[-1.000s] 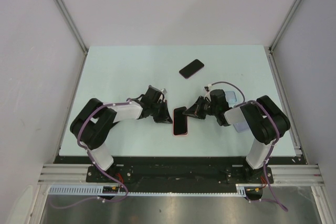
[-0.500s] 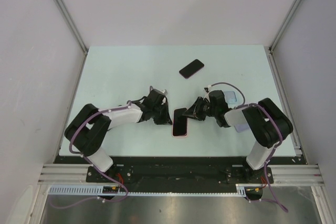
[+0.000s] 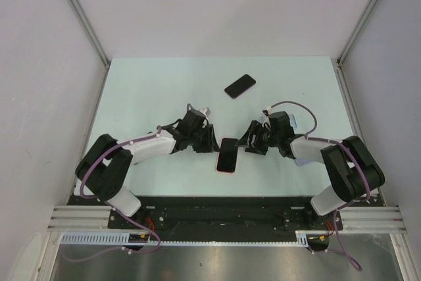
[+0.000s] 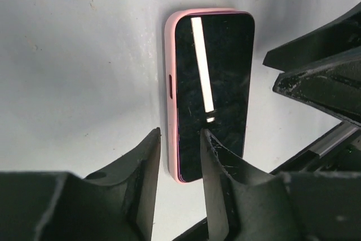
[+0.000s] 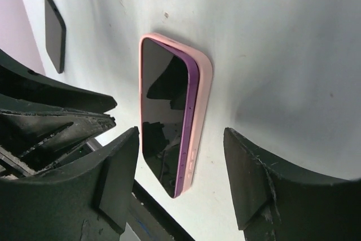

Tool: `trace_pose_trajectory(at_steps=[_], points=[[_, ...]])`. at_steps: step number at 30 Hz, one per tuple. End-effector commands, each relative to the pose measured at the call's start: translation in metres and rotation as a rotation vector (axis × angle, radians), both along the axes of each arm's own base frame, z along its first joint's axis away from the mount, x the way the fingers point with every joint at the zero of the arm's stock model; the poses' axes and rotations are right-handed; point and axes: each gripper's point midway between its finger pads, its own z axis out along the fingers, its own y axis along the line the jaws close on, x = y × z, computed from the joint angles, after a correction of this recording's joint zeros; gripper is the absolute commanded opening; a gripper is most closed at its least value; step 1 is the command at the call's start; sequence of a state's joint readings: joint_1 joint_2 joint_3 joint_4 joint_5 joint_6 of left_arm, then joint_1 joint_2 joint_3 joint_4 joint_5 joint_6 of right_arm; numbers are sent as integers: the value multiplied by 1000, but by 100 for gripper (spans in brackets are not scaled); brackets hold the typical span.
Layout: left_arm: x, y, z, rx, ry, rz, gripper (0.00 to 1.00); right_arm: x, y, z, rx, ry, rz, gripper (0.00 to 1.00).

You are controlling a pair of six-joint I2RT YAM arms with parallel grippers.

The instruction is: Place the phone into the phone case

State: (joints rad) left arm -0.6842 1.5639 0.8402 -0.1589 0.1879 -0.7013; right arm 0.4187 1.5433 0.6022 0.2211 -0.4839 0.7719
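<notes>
My left gripper is still to grip the case's opposite edge. The phone's purple side sticks out of the pink phone case, so my right gripper should pinch both together after that.
The phone, black-screened with a purple frame, lies inside the pink phone case on the table between my two grippers. In the right wrist view the phone's purple side stands a little proud of the pink case along one long edge. My left gripper hovers just left of it, open with a narrow gap and nothing held; the case's near corner shows beyond the gripper. On the other side, my right gripper stands partly open and touches nothing.
A second dark phone-like slab lies flat farther back on the pale table, also seen as the slab in the right wrist view. Grey walls with metal posts close in the sides and back.
Both grippers were shut at the phone's long sides; they have since opened and risen a little. The phone now lies free in the case.
</notes>
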Motion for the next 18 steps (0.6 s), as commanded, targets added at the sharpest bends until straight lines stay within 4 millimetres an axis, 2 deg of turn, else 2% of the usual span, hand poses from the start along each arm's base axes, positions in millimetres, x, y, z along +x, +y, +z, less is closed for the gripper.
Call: trace_pose_trajectory(at_steps=[1, 8, 11, 18], points=[[12, -12, 4, -30, -37, -32, 40, -13, 1, -7, -57, 5, 34, 66], [8, -19, -12, -57, -6, -73, 40, -24, 21, -10, -63, -1, 70, 66], [6, -21, -18, -56, 7, -79, 40, -26, 22, -13, -86, -5, 57, 66], [-2, -20, -33, -63, 71, -78, 30, -24, 18, -21, -158, -18, 9, 67]])
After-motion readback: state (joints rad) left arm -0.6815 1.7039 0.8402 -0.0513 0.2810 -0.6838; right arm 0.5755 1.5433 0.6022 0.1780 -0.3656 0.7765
